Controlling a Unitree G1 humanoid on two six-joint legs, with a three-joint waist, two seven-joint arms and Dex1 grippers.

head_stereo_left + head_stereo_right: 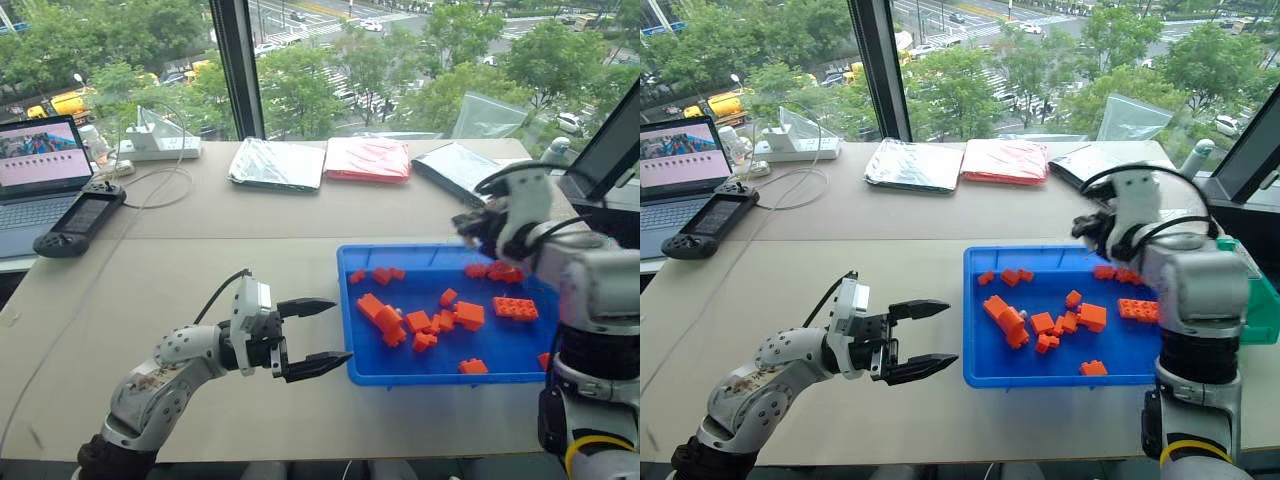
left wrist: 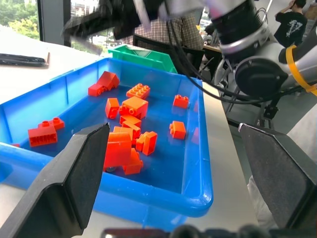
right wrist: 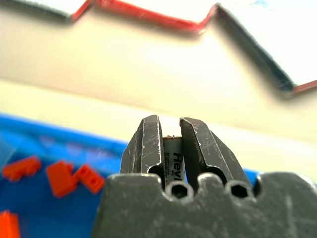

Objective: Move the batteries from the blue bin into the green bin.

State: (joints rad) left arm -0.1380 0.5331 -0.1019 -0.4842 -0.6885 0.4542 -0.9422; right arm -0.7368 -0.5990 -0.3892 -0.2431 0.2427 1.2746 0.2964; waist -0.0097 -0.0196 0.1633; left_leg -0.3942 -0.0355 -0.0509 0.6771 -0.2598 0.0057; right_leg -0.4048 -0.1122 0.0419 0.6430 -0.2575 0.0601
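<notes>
The battery point(image 3: 173, 157) sits between my right gripper's fingers, clear above the blue bin's edge, so I should keep moving it toward the green bin point(image 1: 1262, 308) and let it go over that bin.
The blue bin point(image 1: 440, 378) lies on the table's right half with several orange bricks point(image 1: 415, 320) scattered in it. My right gripper point(image 1: 465, 225) hovers above the bin's far right corner, shut on a battery point(image 3: 173, 161), a small silver-grey cylinder with print pinched between the fingers. The green bin point(image 1: 1262, 300) sits off the blue bin's right side, mostly hidden behind my right arm, and its rim also shows as the green bin point(image 2: 143, 54). My left gripper point(image 1: 325, 335) is level and open just left of the blue bin, pointing at its near left corner, holding nothing.
A laptop point(image 1: 40, 165) and a black controller point(image 1: 80, 215) sit at the far left. A power strip point(image 1: 160, 148), silver foil bags point(image 1: 278, 162) and a red bag point(image 1: 367, 158) line the window edge. People point(image 2: 183, 29) stand beyond the table.
</notes>
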